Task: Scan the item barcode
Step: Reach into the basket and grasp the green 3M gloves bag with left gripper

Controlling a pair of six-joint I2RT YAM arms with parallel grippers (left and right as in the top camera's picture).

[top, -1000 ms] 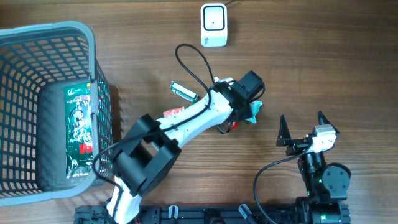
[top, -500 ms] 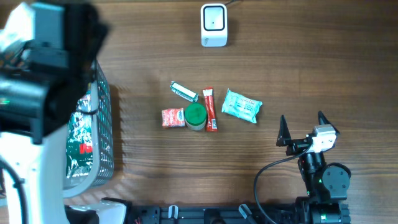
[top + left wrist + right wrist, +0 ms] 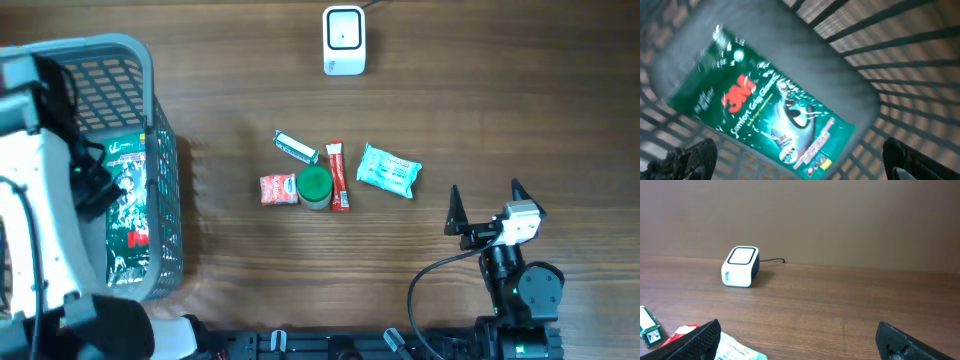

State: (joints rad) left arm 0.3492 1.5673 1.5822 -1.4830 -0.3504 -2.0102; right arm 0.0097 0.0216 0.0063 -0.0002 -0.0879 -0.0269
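I should keep lowering my left gripper until its fingers pinch the package's middle (image 3: pixel 760 107), because the green package (image 3: pixel 130 208) lies flat and alone below my open fingers.
The white barcode scanner (image 3: pixel 344 40) stands at the table's far edge and shows in the right wrist view as a white box (image 3: pixel 740 266). A green 3M package (image 3: pixel 765 105) lies flat in the grey basket (image 3: pixel 150 70). My left gripper (image 3: pixel 797 165) hangs open just above it, holding nothing. Mid-table lie a teal pack (image 3: pixel 389 170), a red stick (image 3: pixel 338 176), a green round lid (image 3: pixel 314 185), a red sachet (image 3: pixel 278 189) and a small green-white pack (image 3: pixel 296 147). My right gripper (image 3: pixel 487 195) stands open and empty to their right.
The basket's mesh walls (image 3: pixel 900 60) rise around the left gripper. My white left arm (image 3: pixel 30 200) covers the basket's left side. The scanner's cable (image 3: pixel 772 260) trails along the back. Bare wood lies between the right gripper (image 3: pixel 800 342) and the scanner.
My left arm has swung from the items at mid-table over to the basket at the left, uncovering those items. The right arm has not moved.
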